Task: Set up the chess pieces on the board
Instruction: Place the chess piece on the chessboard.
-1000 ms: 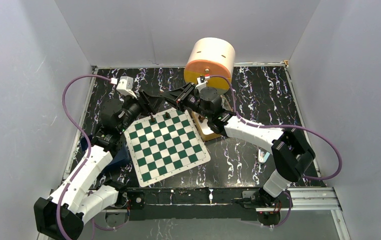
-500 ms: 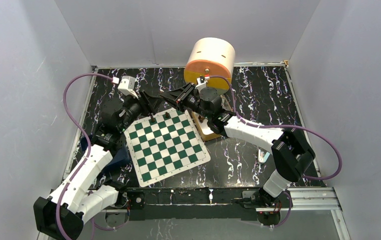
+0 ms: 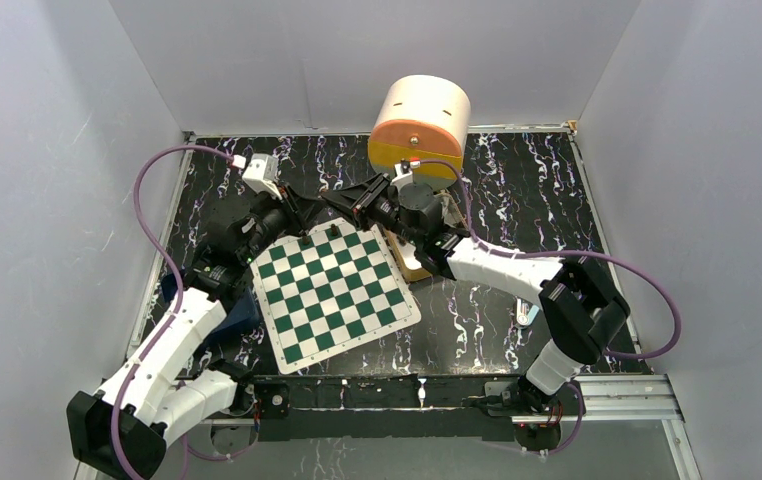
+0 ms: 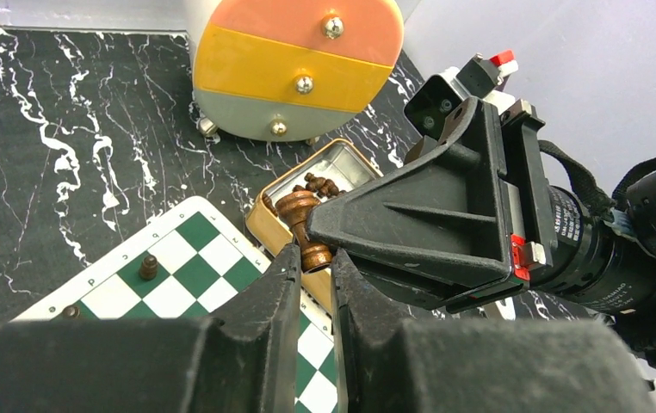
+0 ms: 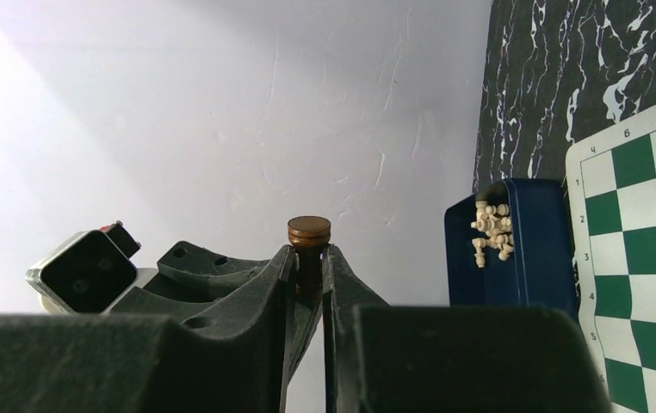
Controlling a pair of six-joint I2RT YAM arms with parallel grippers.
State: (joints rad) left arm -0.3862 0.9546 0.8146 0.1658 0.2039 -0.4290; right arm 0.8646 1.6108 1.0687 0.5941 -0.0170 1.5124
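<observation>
The board's corner square (image 5: 598, 175) next to the blue box is on the left gripper's side, so the robot's right gripper should open and leave the brown piece (image 4: 297, 206) to the left gripper.
A brown chess piece (image 4: 297, 209) hangs in the air above the far edge of the green-and-white board (image 3: 332, 285). My right gripper (image 5: 309, 251) is shut on its stem, and its round base (image 5: 309, 229) sticks out past the tips. My left gripper (image 4: 314, 254) faces it, its narrow jaws closed on either side of the piece's other end. The two grippers meet tip to tip in the top view, the left gripper (image 3: 307, 208) beside the right gripper (image 3: 345, 205). Two dark pieces (image 3: 304, 238) (image 3: 334, 229) stand on the board's far row. More brown pieces lie in the tan tin (image 4: 260, 219).
A round orange-and-yellow drawer box (image 3: 419, 120) stands at the back behind the tin. A blue box (image 5: 514, 258) of white pieces sits left of the board, under my left arm. Grey walls close in the black marbled table on three sides.
My left gripper has sunk slightly and closed, and its jaws now sit on the piece's head. The right gripper sank slightly with the piece.
</observation>
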